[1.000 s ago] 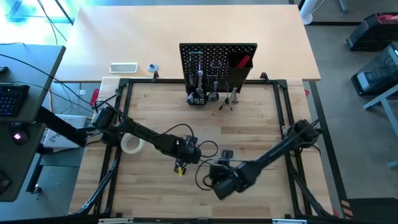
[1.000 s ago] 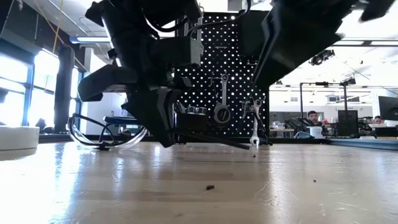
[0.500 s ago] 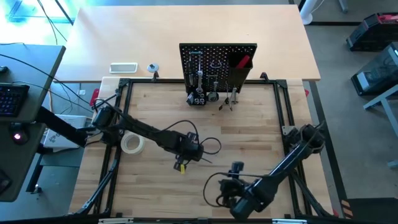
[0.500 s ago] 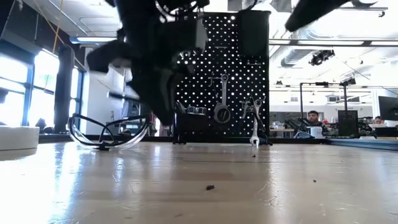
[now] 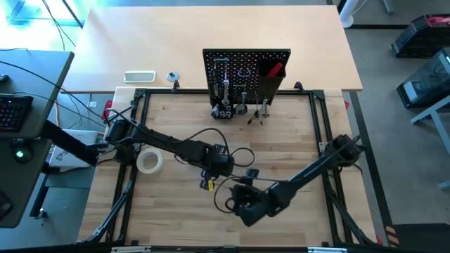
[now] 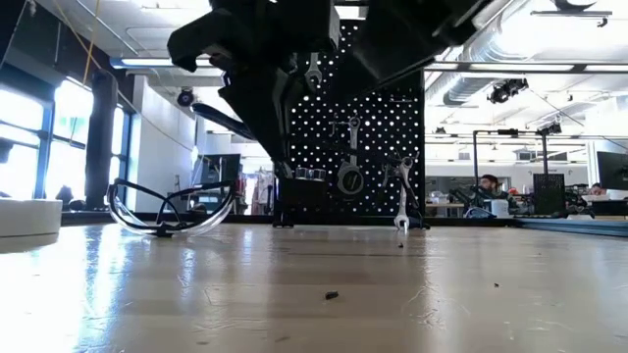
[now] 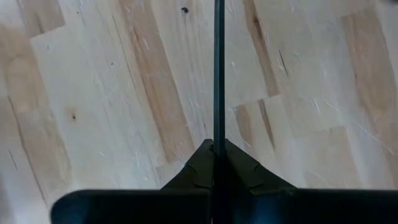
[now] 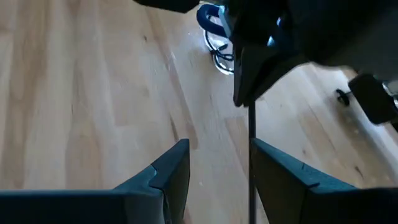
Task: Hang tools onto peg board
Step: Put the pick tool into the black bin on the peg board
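Observation:
The rod (image 8: 252,152) is off-centre, along one of my right gripper's fingers, so next my right gripper centers itself on the rod and closes nearer to my left gripper's tips.
My left gripper (image 5: 223,167) hangs over the middle of the table, pointing steeply down, shut on a thin dark rod-shaped tool (image 7: 218,74). My right gripper (image 8: 217,163) is open just near and right of it (image 5: 239,188). In its wrist view the rod (image 8: 250,149) runs down close beside one finger; touch cannot be told. Clear glasses (image 6: 172,208) lie on the table by the left gripper. The peg board (image 5: 246,70) stands upright at the far edge, with wrenches (image 6: 350,157) hanging on it. My left gripper pinches one end of the thin rod (image 7: 218,140) between its two fingertips. The rod sticks out sideways from the fingers, which come from above and point steeply down. It juts out sideways from the tips (image 8: 250,124) toward my right gripper, clear of the table.
A pale tape roll (image 5: 149,162) lies on the table's left part. A black bin (image 5: 270,76) sits on the peg board's right half, with tools (image 5: 225,111) at the board's foot. A white tray (image 5: 139,76) lies beyond the frame, far left. Bare wood lies toward the near edge.
My left gripper has risen and drifted slightly toward the table's right, staying shut. The rod, which lay low along the table, is now lifted clear and sticks out sideways from the fingertips. My right gripper swung out toward the near right, then came back beside the left gripper.

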`<action>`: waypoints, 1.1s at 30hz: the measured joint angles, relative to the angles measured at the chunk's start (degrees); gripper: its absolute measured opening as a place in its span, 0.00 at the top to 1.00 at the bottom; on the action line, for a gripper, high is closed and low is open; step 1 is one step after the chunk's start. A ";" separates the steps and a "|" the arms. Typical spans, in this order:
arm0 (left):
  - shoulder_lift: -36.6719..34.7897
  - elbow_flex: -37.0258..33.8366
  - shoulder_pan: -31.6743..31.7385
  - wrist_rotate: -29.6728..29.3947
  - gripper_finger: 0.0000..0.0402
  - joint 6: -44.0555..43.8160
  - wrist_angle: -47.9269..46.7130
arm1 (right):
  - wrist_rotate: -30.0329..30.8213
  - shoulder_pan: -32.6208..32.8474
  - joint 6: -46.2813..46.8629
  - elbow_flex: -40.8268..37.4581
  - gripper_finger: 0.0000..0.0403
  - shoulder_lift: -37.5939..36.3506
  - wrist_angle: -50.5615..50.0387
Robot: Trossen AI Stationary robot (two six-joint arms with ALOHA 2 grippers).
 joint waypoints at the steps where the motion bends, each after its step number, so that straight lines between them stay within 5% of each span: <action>1: 0.00 0.00 0.00 0.02 1.00 -0.36 -0.01 | -0.91 -0.65 -0.99 0.00 0.60 0.00 0.62; 12: 0.00 0.00 0.00 4.90 1.00 -0.71 1.56 | -5.04 -3.48 -3.16 0.00 0.62 4.06 4.51; 24: 0.00 0.00 0.04 9.10 1.00 -1.94 1.49 | -4.48 -4.30 -4.98 0.00 0.98 4.28 4.93; 33: 0.00 0.00 0.07 10.79 1.00 -2.50 1.72 | -6.64 -5.20 -5.66 0.00 0.98 4.28 7.06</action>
